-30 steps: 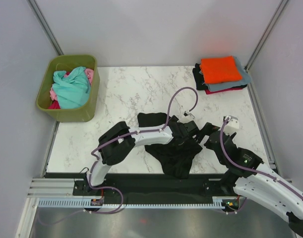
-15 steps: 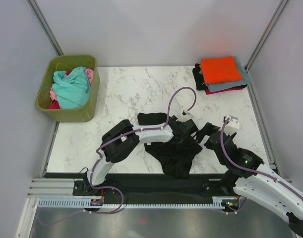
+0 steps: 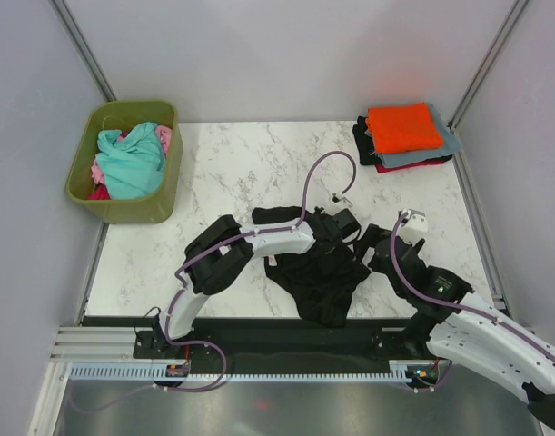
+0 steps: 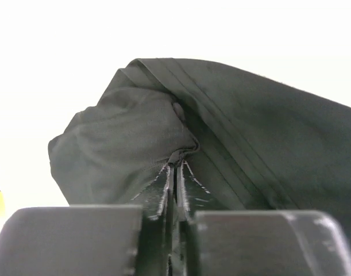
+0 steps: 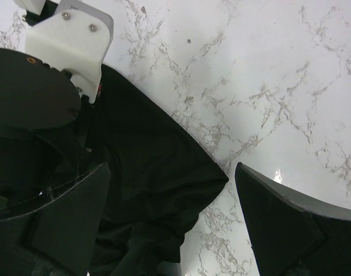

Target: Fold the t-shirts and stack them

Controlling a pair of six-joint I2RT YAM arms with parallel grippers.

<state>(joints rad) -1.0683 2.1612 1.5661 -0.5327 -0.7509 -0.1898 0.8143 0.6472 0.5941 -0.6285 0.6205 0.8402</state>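
Observation:
The black t-shirt (image 3: 321,289) is lying crumpled under the robot's left arm, so the left gripper should pull the t-shirt's fold toward the tub (image 3: 132,207) before the right gripper stretches the cloth.
A large black t-shirt (image 3: 318,277) lies crumpled at the front middle of the table. My left gripper (image 3: 346,223) reaches over its right side. In the left wrist view, the left gripper (image 4: 178,165) is shut on a pinched fold of the black t-shirt (image 4: 129,132). My right gripper (image 3: 375,247) hovers just right of it, and in the right wrist view it (image 5: 172,169) stands wide open above a pointed corner of the black cloth (image 5: 158,167). Folded t-shirts are stacked at the back right, orange (image 3: 402,127) on top.
An olive-green tub (image 3: 123,211) at the back left holds loose shirts, with teal (image 3: 132,162) on top and pink and red beneath. The left arm's white wrist mount (image 5: 66,34) is close to my right gripper. Metal frame posts stand at the table's back corners.
My left gripper has closed on the black cloth and moved slightly toward the back. My right arm has edged a little left toward the shirt, its jaws still wide.

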